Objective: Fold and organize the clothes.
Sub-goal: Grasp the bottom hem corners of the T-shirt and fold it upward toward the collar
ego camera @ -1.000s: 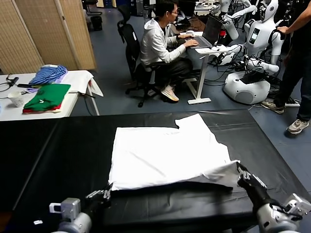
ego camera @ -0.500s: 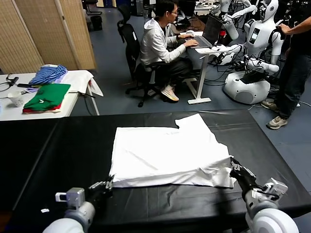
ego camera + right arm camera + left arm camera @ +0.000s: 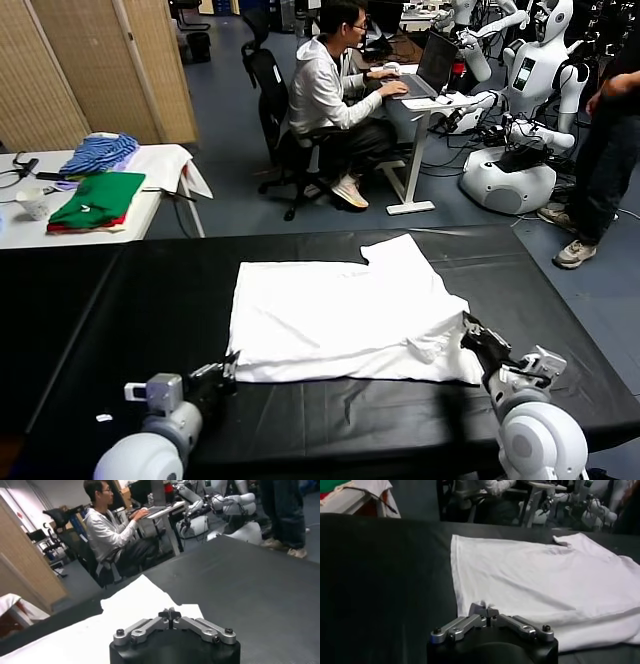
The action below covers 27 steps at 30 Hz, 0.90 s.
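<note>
I keep moving my left gripper toward the shirt's far side, as the held corner of the shirt is in line with the shirt's side edge (image 3: 234, 322), and let go once the fold (image 3: 320, 356) lies straight.
The clothes are one white T-shirt (image 3: 340, 310) lying flat on the black table (image 3: 120, 300), one sleeve pointing to the far side. My left gripper (image 3: 229, 366) is shut on the shirt's near left corner, low on the table; in the left wrist view (image 3: 485, 611) a bit of white fabric shows at its tips and the shirt (image 3: 530, 575) spreads beyond. At the near right corner my right gripper (image 3: 468, 330) is shut on the end of a sleeve, where the cloth puckers. The right wrist view shows its closed jaws (image 3: 169, 612) against the shirt (image 3: 120, 615).
A white side table at the far left holds folded green and red garments (image 3: 95, 200) and a blue striped cloth (image 3: 100, 152). Beyond the table a seated person (image 3: 325, 95) works at a laptop. White robots (image 3: 520, 110) and a standing person (image 3: 610, 150) are at the far right.
My right gripper has carried the lifted near right corner down and inward, away from me, bunching the cloth there. The left gripper crept slightly forward. The standing person has shifted.
</note>
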Each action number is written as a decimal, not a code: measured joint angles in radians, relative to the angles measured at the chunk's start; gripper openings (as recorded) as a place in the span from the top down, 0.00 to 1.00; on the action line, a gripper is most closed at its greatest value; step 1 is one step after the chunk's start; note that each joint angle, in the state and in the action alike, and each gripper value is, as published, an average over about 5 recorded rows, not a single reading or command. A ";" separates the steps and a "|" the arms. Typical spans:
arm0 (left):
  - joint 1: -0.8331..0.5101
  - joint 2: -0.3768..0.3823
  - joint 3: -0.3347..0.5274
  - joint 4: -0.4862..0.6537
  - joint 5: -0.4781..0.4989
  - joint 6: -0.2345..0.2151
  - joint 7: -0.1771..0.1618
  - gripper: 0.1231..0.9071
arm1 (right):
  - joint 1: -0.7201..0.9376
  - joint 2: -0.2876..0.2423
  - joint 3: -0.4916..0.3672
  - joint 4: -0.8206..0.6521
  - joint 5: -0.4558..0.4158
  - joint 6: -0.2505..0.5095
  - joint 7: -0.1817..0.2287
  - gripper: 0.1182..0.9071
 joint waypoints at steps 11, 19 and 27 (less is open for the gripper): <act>-0.053 0.015 0.001 0.031 -0.016 0.000 -0.021 0.97 | 0.020 0.006 0.000 -0.024 -0.002 0.001 0.003 0.97; -0.074 0.017 0.002 0.051 -0.021 0.000 -0.024 0.97 | 0.027 0.012 0.001 -0.034 -0.005 0.002 0.004 0.97; -0.093 0.026 0.010 0.068 -0.024 0.000 -0.024 0.97 | 0.042 0.014 -0.006 -0.051 -0.015 0.003 0.003 0.97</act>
